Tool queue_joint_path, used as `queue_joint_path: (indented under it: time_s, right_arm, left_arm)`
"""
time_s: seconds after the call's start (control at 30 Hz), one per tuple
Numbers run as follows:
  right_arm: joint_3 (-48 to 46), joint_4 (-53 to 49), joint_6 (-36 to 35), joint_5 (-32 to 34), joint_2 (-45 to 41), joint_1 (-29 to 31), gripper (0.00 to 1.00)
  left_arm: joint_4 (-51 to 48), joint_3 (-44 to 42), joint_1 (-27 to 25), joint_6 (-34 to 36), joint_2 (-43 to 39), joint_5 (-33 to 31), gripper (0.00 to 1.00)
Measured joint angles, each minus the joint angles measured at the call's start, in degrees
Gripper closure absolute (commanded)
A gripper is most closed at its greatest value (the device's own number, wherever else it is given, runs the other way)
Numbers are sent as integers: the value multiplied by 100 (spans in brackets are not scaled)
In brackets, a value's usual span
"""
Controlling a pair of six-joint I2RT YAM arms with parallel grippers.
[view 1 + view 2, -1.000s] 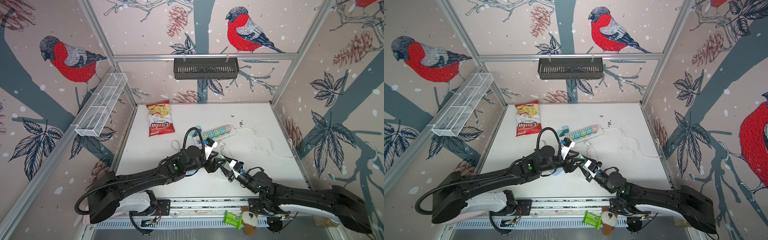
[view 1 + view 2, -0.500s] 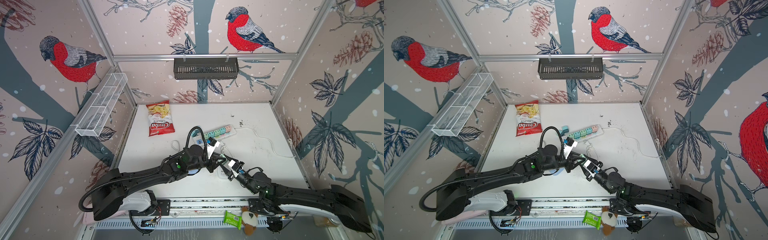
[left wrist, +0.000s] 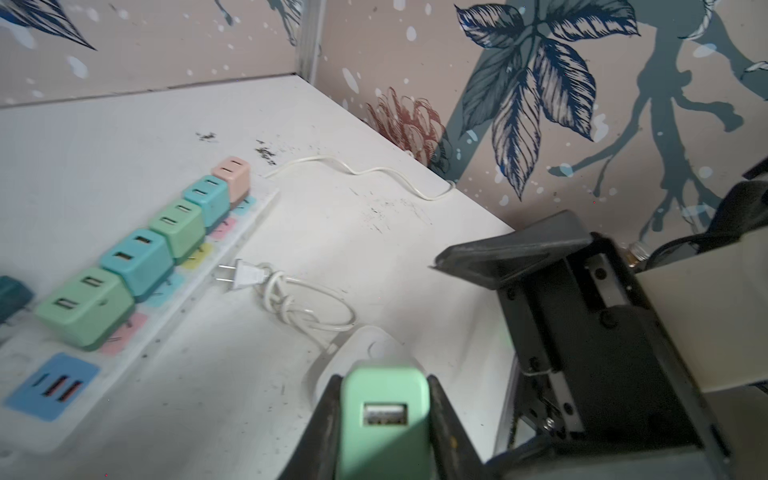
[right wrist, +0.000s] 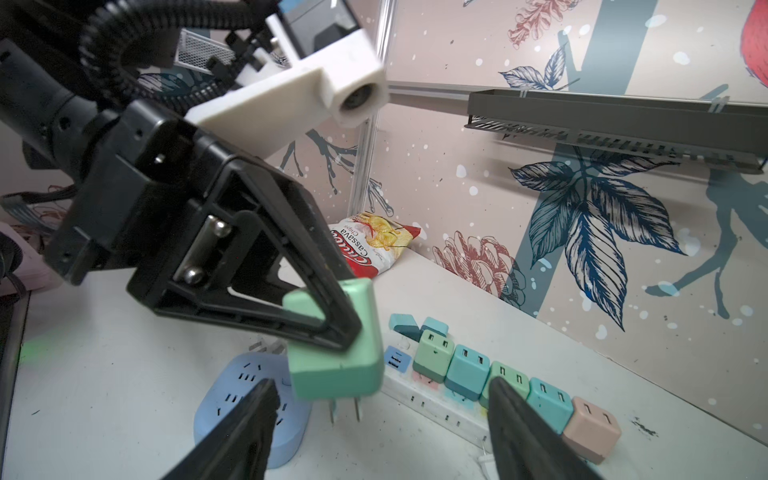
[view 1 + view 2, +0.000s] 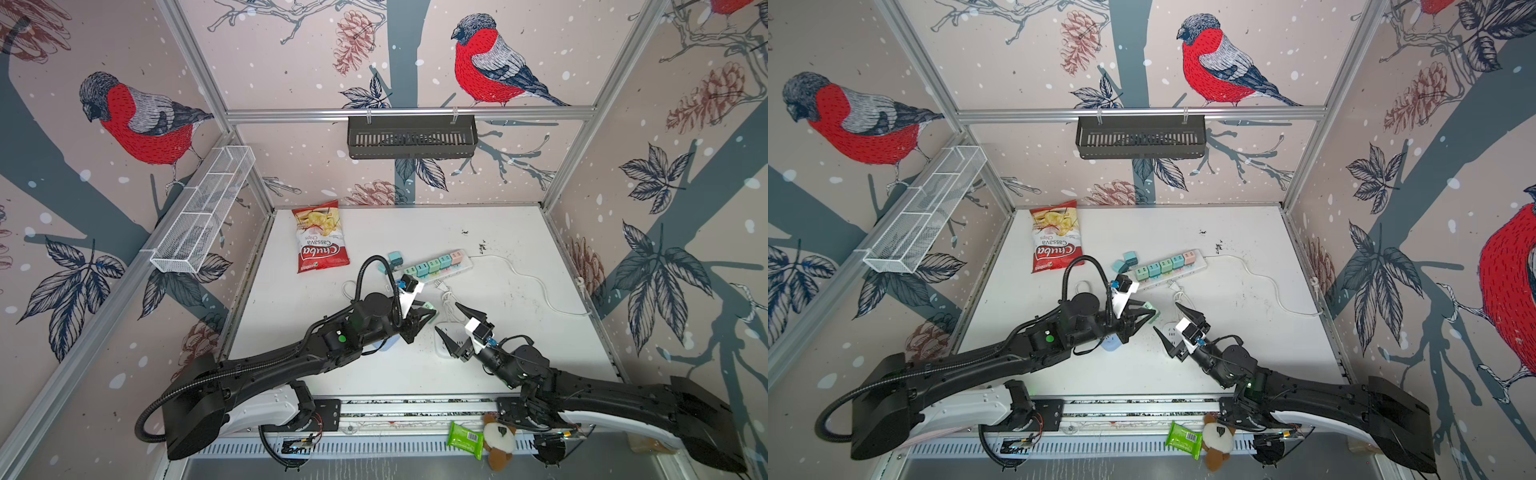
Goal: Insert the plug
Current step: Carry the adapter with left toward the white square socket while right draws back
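My right gripper should move back, as its open fingers are over the white socket block (image 5: 453,330), before my left gripper lowers the plug (image 5: 430,308) there.
The plug (image 3: 384,415) is a mint-green cube charger with two prongs (image 4: 345,409) pointing down. My left gripper (image 5: 428,311) is shut on it and holds it above the table. It also shows in a top view as the plug (image 5: 1153,312). My right gripper (image 4: 381,384) stands open, its fingers clear of the plug, touching nothing. The white power strip (image 5: 467,262) lies behind, with several coloured plugs seated in it. A blue oval socket block (image 4: 241,399) lies under the left arm. A white socket block (image 3: 374,345) lies under the held plug.
A loose white two-pin plug with knotted cord (image 3: 245,274) lies beside the strip. Two loose teal plugs (image 5: 395,259) sit at the strip's left end. A chips bag (image 5: 318,237) lies at the back left. A black basket (image 5: 411,137) and a wire basket (image 5: 203,208) hang on the walls.
The left gripper closed on the green plug. The right gripper then opened and let go of it, its fingers now spread wide.
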Motion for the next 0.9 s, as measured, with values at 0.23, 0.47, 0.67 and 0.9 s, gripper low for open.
queue_joint_path:
  time_s: [0.23, 0.47, 0.67, 0.9]
  right_arm:
    - [-39, -306, 776, 210, -505, -1130, 11]
    - [350, -1023, 2041, 37, 94, -2981, 13]
    - [706, -1576, 2734, 81, 944, -3654, 16]
    - [887, -2223, 3152, 485, 636, -3724, 15]
  left_arm:
    - [181, -813, 380, 470, -968, -385, 100]
    - [466, -903, 387, 1161, -754, -35, 100]
    - [516, -651, 76, 1871, 11, 468, 100]
    - [420, 107, -330, 2579, 901, 345, 100]
